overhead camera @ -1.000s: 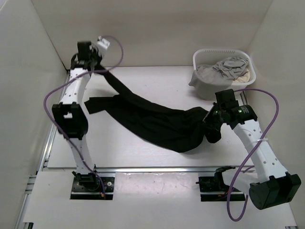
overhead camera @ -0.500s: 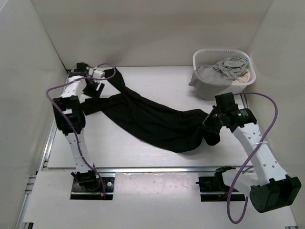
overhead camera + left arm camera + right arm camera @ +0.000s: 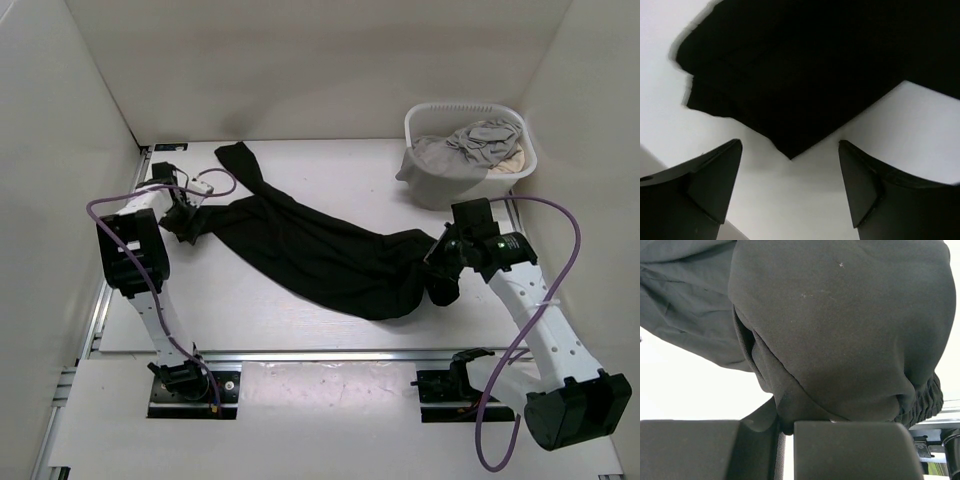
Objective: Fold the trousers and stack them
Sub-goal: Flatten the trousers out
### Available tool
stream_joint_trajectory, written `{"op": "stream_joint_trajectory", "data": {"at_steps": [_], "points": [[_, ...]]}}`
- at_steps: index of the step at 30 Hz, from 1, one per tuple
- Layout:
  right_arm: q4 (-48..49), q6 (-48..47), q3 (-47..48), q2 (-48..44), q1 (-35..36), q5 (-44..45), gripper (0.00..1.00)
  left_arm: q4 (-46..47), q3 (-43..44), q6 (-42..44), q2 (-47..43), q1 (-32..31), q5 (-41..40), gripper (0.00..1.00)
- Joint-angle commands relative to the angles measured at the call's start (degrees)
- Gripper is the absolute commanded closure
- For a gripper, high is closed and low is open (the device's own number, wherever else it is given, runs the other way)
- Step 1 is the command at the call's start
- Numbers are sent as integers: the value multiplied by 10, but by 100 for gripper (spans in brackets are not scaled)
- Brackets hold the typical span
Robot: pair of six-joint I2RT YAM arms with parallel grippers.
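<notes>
The near leg (image 3: 310, 268) bends away from the waistband at an angle. My left gripper should grab the leg end (image 3: 208, 219) while my right gripper pulls the waistband toward the rail.
The black trousers (image 3: 320, 255) lie spread across the table, one leg end at the far left, the other running to the back. My left gripper (image 3: 186, 215) is open and low over the table, right beside the near leg end (image 3: 790, 75), with nothing between its fingers (image 3: 715, 175). My right gripper (image 3: 440, 262) is shut on the bunched waistband end of the trousers (image 3: 840, 335), held slightly lifted at the right.
A white laundry basket (image 3: 424, 185) with a grey garment (image 3: 470, 140) and beige cloth stands at the back right. White walls enclose the table on the left, back and right. A metal rail (image 3: 330, 352) runs along the near edge.
My left gripper has let go of the trouser leg, which dropped flat at the back left. The left arm came down and toward me to the other leg end. The right arm has hardly moved.
</notes>
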Motion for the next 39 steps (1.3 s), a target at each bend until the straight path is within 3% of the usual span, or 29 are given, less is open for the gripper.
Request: {"op": "stream_joint_trajectory", "data": {"at_steps": [1, 2, 3, 5, 6, 11, 13, 18, 21, 31, 39], "points": [[14, 0, -14, -21, -3, 1, 100, 17, 31, -15, 20, 8, 16, 12], [14, 0, -14, -21, -3, 6, 100, 17, 31, -27, 27, 8, 23, 21], [8, 0, -14, -21, -3, 13, 100, 17, 37, -33, 27, 8, 31, 47], [8, 0, -14, -26, -3, 21, 100, 17, 37, -43, 33, 14, 50, 76], [13, 0, -6, -26, -10, 21, 100, 12, 43, -49, 33, 14, 56, 86], [-43, -58, 96, 41, -59, 40, 100, -15, 69, -40, -34, 57, 38, 86], [-70, -100, 137, 66, -118, 27, 100, -48, 97, -11, -55, 103, 38, 86], [-83, -171, 100, 76, -310, -78, 100, -115, 129, 53, -97, 174, -15, 86], [-69, -187, 66, 83, -357, -122, 100, -116, 105, 69, -132, 203, -20, 86], [-64, -205, -42, 76, -391, -174, 100, -121, 6, 88, -158, 240, -26, 85], [-40, -210, -117, 70, -396, -177, 100, -131, 15, 51, -79, 240, -26, 72]]}}
